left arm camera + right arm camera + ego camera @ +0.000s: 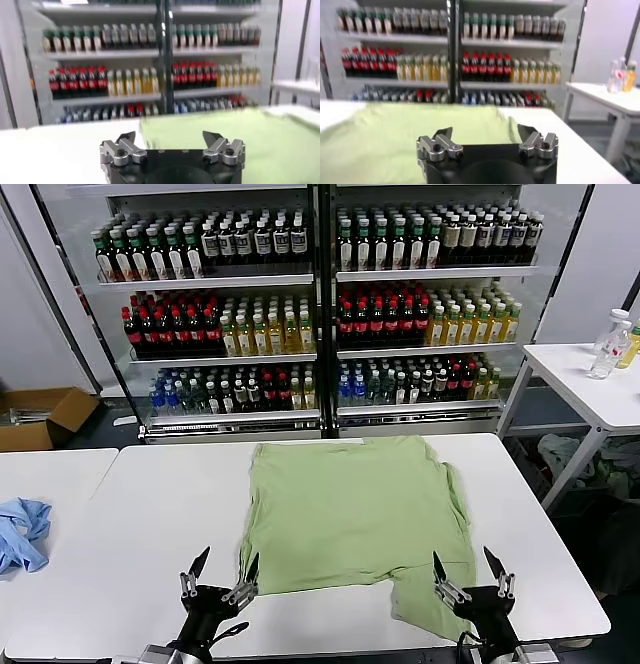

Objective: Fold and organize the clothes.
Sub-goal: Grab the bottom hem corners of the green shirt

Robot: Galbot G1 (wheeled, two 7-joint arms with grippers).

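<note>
The light green shirt's side edge (249,524) leads straight toward the robot's open left gripper, so the robot should keep moving down until the fingers are on either side of its near corner (262,587), then close them.
The light green shirt (355,514) lies flat on the white table (160,514), partly folded, with one flap hanging out at its near right corner. Its collar, buttons and checkered print are hidden. My left gripper (225,569) is open and empty, well above the table at the shirt's near left corner. My right gripper (468,567) is open and empty over the near right flap. The shirt also shows in the left wrist view (235,142) beyond the open left gripper (171,137), and in the right wrist view (405,135) beyond the open right gripper (485,134).
A light blue garment (20,529) lies on the left side table. Drink coolers full of bottles (320,294) stand behind the table. A second white table (590,384) with bottles stands at the right. A cardboard box (40,416) sits on the floor at the left.
</note>
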